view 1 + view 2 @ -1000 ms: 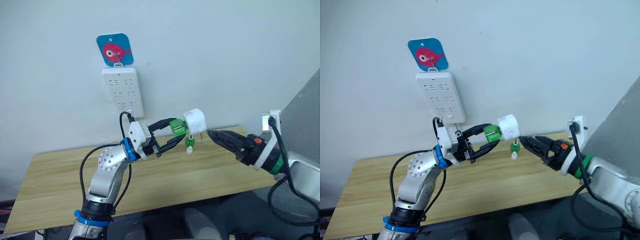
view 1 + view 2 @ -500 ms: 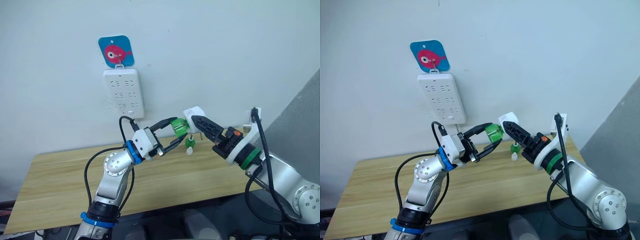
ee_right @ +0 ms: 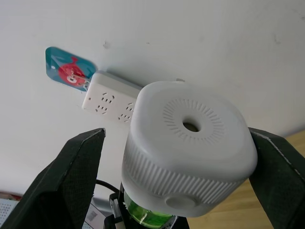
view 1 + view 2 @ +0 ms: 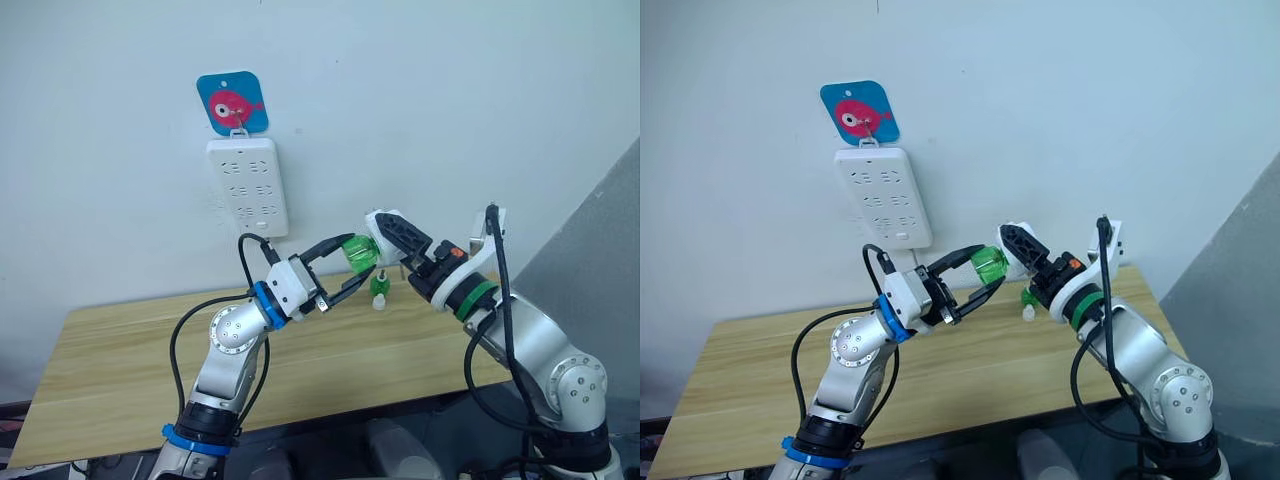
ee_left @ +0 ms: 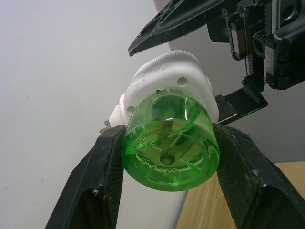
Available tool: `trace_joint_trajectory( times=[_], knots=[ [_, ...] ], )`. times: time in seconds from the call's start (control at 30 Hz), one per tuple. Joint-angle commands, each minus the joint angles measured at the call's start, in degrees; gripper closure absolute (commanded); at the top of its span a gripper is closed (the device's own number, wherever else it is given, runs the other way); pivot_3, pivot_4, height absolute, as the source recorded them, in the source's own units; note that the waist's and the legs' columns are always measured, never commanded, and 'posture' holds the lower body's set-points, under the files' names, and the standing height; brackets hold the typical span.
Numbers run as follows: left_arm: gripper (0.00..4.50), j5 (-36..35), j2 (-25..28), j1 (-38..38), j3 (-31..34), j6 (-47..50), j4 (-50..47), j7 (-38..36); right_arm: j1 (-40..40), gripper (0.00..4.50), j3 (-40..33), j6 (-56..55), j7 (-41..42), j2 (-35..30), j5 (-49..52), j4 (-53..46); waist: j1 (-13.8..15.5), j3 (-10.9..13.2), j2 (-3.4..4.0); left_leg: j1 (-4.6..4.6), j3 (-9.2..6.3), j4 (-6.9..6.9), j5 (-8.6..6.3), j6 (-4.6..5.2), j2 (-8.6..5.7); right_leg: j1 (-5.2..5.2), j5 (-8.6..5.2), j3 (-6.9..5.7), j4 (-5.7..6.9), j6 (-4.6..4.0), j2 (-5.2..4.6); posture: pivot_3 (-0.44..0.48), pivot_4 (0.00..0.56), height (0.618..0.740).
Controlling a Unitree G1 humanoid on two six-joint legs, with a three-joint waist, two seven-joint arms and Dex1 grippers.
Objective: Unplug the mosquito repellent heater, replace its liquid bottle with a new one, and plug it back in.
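Observation:
The power strip (image 4: 250, 187) is hanging from the hook plate by its top loop (image 4: 239, 132), so it will swing crooked when I push the heater in.
My left gripper (image 4: 352, 261) is shut on a green liquid bottle (image 5: 169, 148), holding it in the air in front of the wall. The bottle is still screwed into the white mosquito repellent heater (image 3: 190, 138), whose round vent faces the right wrist camera. My right gripper (image 4: 392, 232) has come in from the right and is open, its black fingers (image 3: 71, 181) standing on either side of the heater's body. A second small green bottle (image 4: 379, 289) with a white cap stands upright on the table below them.
A long white power strip (image 4: 247, 186) hangs on the wall under a blue hook plate with a pink fish (image 4: 232, 100). The wooden table (image 4: 120, 350) runs along the wall. A grey panel (image 4: 605, 230) stands at the right.
My right gripper has moved a short way left onto the heater, its fingers now straddling it. The left gripper has kept the bottle nearly still.

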Motion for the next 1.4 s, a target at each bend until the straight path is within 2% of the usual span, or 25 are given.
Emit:
trace_joint_trajectory(
  times=[0.03, 0.1, 0.4, 0.53, 0.6, 0.77, 0.97, 1.17, 1.3, 1.4],
  knots=[
    [2.11, -1.02, 0.22, -1.04, -0.13, 0.79, -3.67, 0.66, -1.18, 0.90, 0.41, -0.88, 0.40, 1.21, -1.22, -1.09, 0.01, 0.00, 0.00, 0.00, 0.00, 0.00, 0.00, 0.00, 0.00, 0.00, 0.00, 0.00, 0.00, 0.00, 0.00, -0.260, 0.079, 0.740],
    [2.11, -1.23, 0.43, -1.10, -0.06, 1.26, -4.17, 0.75, -1.13, 1.40, 0.43, -0.72, 0.50, 1.69, -1.67, -1.05, -0.01, -0.02, 0.03, 0.01, 0.00, 0.00, 0.00, 0.00, 0.00, 0.00, 0.00, 0.00, 0.00, 0.00, 0.00, -0.260, 0.079, 0.740],
    [2.11, -1.20, 1.35, -0.60, -0.02, 2.33, -5.78, 1.86, -1.19, 1.41, 0.77, -0.41, -0.01, 3.17, -2.40, -1.03, 0.00, -0.02, 0.04, 0.00, -0.02, 0.00, 0.00, 0.00, 0.00, 0.00, 0.00, -0.02, 0.00, 0.00, 0.00, -0.257, 0.081, 0.740],
    [2.11, -1.50, 0.19, -1.87, -1.10, 4.38, -6.01, 2.48, -1.11, 1.41, 0.68, -0.44, -0.41, 3.46, -2.42, -1.00, 0.01, -0.02, 0.04, 0.00, -0.02, 0.00, 0.00, 0.00, 0.00, 0.00, 0.00, -0.02, 0.00, 0.00, 0.00, -0.255, 0.079, 0.740],
    [1.38, -2.23, 0.11, -1.92, -1.27, 5.82, -6.77, 2.36, -1.11, 1.41, 0.65, -0.45, -0.43, 3.60, -2.41, -1.00, 0.01, -0.02, 0.03, 0.00, -0.02, 0.00, 0.00, 0.00, 0.00, 0.00, -0.01, -0.02, 0.00, 0.01, 0.00, -0.255, 0.079, 0.740],
    [0.00, -2.25, 0.53, -1.57, -1.37, 7.92, -8.44, 2.59, -1.14, 1.41, 0.59, -0.57, -0.52, 3.71, -2.38, -0.99, -0.01, -0.03, 0.05, 0.00, -0.02, -0.01, 0.00, 0.00, 0.00, 0.00, 0.00, -0.02, 0.00, 0.00, 0.00, -0.254, 0.077, 0.740],
    [0.00, -6.97, 4.56, 2.19, 0.07, 15.90, -12.80, 0.81, -1.10, 1.41, -0.25, -0.59, 0.00, 3.14, -3.83, -0.67, -0.08, -0.05, 0.08, 0.00, -0.02, -0.04, 0.00, 0.00, 0.01, -0.01, -0.01, -0.02, 0.00, 0.00, 0.00, -0.255, 0.078, 0.740],
    [0.00, -16.29, 12.01, 8.11, 6.40, 27.56, -17.49, -1.20, -4.17, 1.43, -1.48, 3.89, 7.27, -5.03, -13.52, -0.06, 0.00, -0.05, 0.08, 0.01, -0.02, -0.04, 0.00, 0.00, 0.02, -0.02, -0.04, -0.03, 0.00, 0.04, -0.01, -0.251, 0.079, 0.740],
    [0.00, -22.10, 18.72, 12.58, 14.40, 33.63, -17.02, -3.26, -6.53, 1.43, -1.50, 7.34, 14.51, -11.62, -20.87, -0.39, -0.01, -0.05, 0.10, 0.05, -0.01, -0.13, 0.00, 0.00, 0.07, -0.07, -0.08, -0.05, 0.01, -0.02, 0.00, -0.246, 0.077, 0.740],
    [0.00, -24.45, 21.38, 13.32, 21.41, 36.41, -14.21, -1.99, -7.56, 1.43, -1.07, 9.02, 18.41, -14.07, -25.21, -1.17, 0.13, -0.05, 0.10, 0.04, -0.05, -0.19, 0.00, 0.00, 0.08, -0.10, -0.12, -0.12, 0.01, -0.06, 0.01, -0.234, 0.078, 0.740]
  ],
)
